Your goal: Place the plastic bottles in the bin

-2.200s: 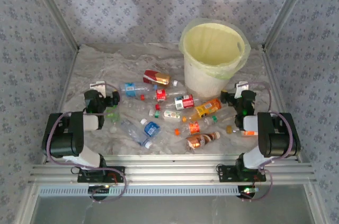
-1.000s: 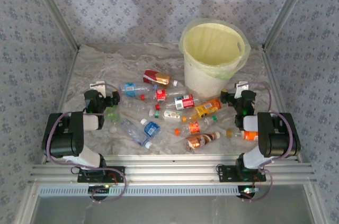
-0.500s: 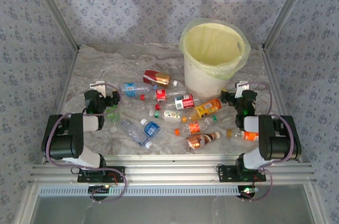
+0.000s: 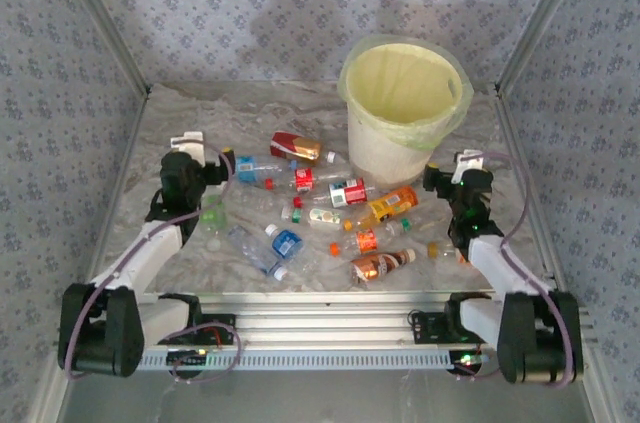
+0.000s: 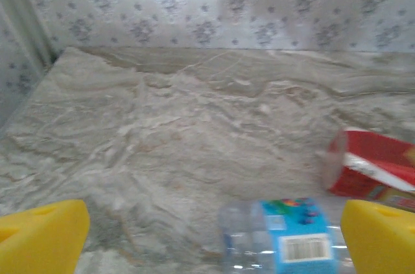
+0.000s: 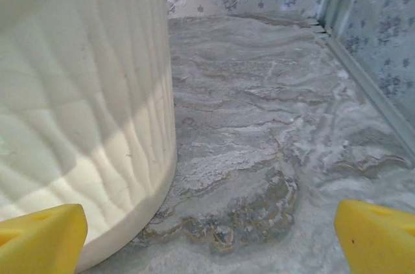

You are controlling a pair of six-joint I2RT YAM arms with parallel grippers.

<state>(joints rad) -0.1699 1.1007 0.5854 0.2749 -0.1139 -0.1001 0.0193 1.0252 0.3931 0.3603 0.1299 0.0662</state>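
I can see the orange bottle beside my right gripper's arm lying clear of the pile, so I keep bringing my open fingers toward its label until they close around it.
Several plastic bottles [image 4: 330, 208] lie scattered across the middle of the marble table, with red, blue, orange and white labels. The bin [image 4: 405, 108], a cream bucket lined with a yellow-green bag, stands at the back right. My left gripper [image 4: 205, 171] is open, high at the left of the pile. In the left wrist view, a clear bottle with a blue label [image 5: 292, 238] lies just ahead between the yellow fingertips [image 5: 39, 235], and a red-labelled bottle [image 5: 369, 167] lies beyond it. My right gripper [image 4: 450, 175] is open beside the bin wall [image 6: 78, 92], holding nothing.
An orange bottle [image 4: 445, 251] lies close to the right arm's forearm. Patterned walls and metal frame posts enclose the table on three sides. Bare marble stretches behind the pile at the left and to the right of the bin [image 6: 272, 125].
Both arms have begun to unfold from their tucked posture, raising their grippers above the table. The grippers sit slightly farther back now. The bottles and the bin have not moved.
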